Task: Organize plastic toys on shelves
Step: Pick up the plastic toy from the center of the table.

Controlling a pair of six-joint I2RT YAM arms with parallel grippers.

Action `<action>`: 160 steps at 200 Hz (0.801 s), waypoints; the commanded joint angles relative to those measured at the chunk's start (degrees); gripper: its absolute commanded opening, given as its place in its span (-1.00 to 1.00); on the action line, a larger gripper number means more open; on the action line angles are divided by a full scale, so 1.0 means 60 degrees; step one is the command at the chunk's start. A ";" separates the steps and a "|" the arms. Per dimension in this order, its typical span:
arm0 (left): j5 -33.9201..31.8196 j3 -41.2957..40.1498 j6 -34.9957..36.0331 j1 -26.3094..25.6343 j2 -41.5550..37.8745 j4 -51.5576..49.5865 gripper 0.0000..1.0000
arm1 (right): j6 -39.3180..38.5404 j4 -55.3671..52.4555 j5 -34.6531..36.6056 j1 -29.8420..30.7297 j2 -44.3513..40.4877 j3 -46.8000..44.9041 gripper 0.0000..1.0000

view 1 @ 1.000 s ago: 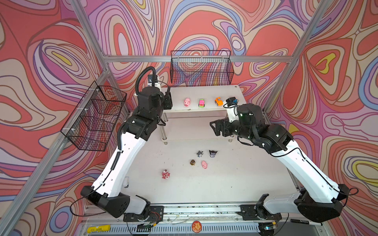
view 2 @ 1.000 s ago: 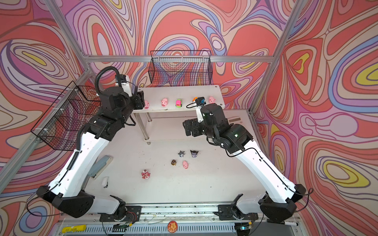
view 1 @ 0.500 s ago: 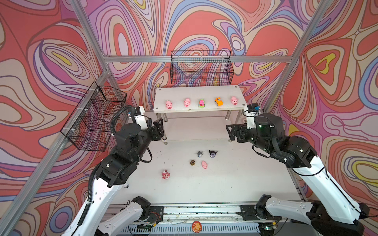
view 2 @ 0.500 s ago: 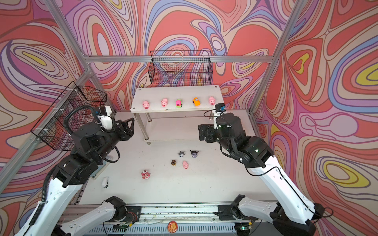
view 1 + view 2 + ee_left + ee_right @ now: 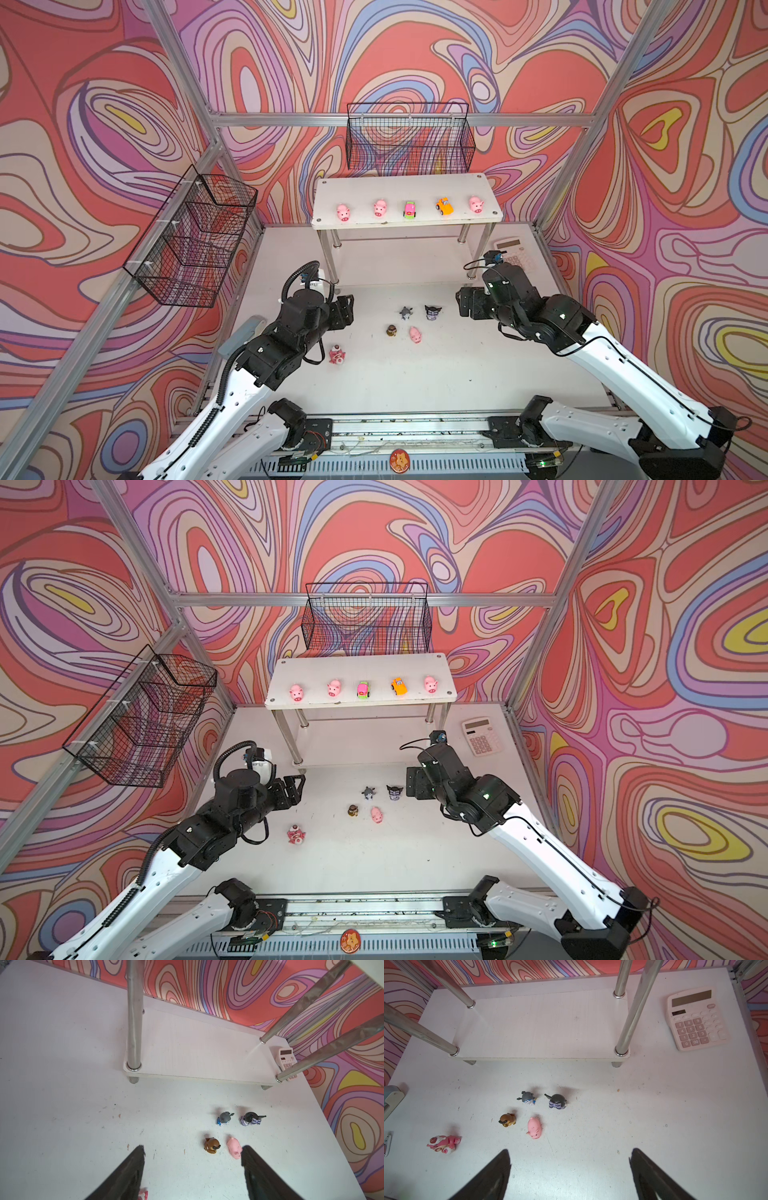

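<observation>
I should keep lowering my right gripper over the dark horned figurine [image 5: 394, 793], as it has room for a finger on both sides, until its body sits between my fingers.
The shelves [image 5: 407, 187] stand at the back. Their top board carries three pink pigs [image 5: 343, 212], a pink-green car [image 5: 409, 209] and an orange car [image 5: 444, 206] in a row. The lower board [image 5: 542, 1026] is bare. On the table in front lie a grey figurine [image 5: 406, 313], a dark horned figurine [image 5: 432, 311], a brown figurine [image 5: 391, 330], a pink pig [image 5: 415, 334] and a pink bear [image 5: 337, 354]. My left gripper [image 5: 347, 309] hangs open left of this group, and the right gripper [image 5: 465, 303] hangs open to its right. Both hold nothing.
A pink-keyed calculator [image 5: 513, 249] lies beside the shelves' right legs. Black wire baskets hang on the back wall [image 5: 409, 137] and the left wall [image 5: 195, 237]. A grey stapler [image 5: 245, 332] lies at the table's left edge, behind my left arm.
Both arms have pulled back from the top board and come down low over the table. The two end pigs, covered by the grippers a second ago, now stand free. The left jaws have widened.
</observation>
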 commanded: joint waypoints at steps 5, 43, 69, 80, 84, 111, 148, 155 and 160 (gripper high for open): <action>0.0225 -0.0291 -0.0369 -0.0319 0.0185 0.0749 0.77 | 0.0418 0.0581 -0.0276 -0.0036 -0.0014 -0.0519 0.86; 0.0164 -0.0657 -0.0577 -0.0857 0.0679 0.1280 1.00 | 0.0478 0.1060 -0.0499 -0.0048 0.0256 -0.1072 0.84; -0.0136 -0.0684 -0.0471 -0.1376 0.1102 0.1454 1.00 | 0.0389 0.1469 -0.0721 -0.0101 0.0486 -0.1392 0.82; -0.0242 -0.0700 -0.0470 -0.1507 0.1264 0.1473 1.00 | 0.0397 0.1667 -0.0893 -0.0196 0.0624 -0.1528 0.82; -0.0288 -0.0722 -0.0494 -0.1538 0.1320 0.1475 1.00 | 0.0441 0.1731 -0.0963 -0.0221 0.0695 -0.1558 0.82; -0.0297 -0.0918 -0.0588 -0.1648 0.1554 0.1657 1.00 | 0.0854 0.2127 -0.1190 -0.0395 0.1318 -0.1720 0.86; -0.0310 -0.0964 -0.0543 -0.1729 0.1788 0.1658 0.99 | 0.1231 0.2649 -0.1582 -0.0432 0.2440 -0.1490 0.90; -0.0382 -0.0964 -0.0516 -0.1762 0.1817 0.1643 1.00 | 0.1279 0.2681 -0.1605 -0.0432 0.2605 -0.1384 0.90; -0.0435 -0.0989 -0.0515 -0.1785 0.1841 0.1643 1.00 | 0.1280 0.2723 -0.1629 -0.0434 0.2734 -0.1332 0.90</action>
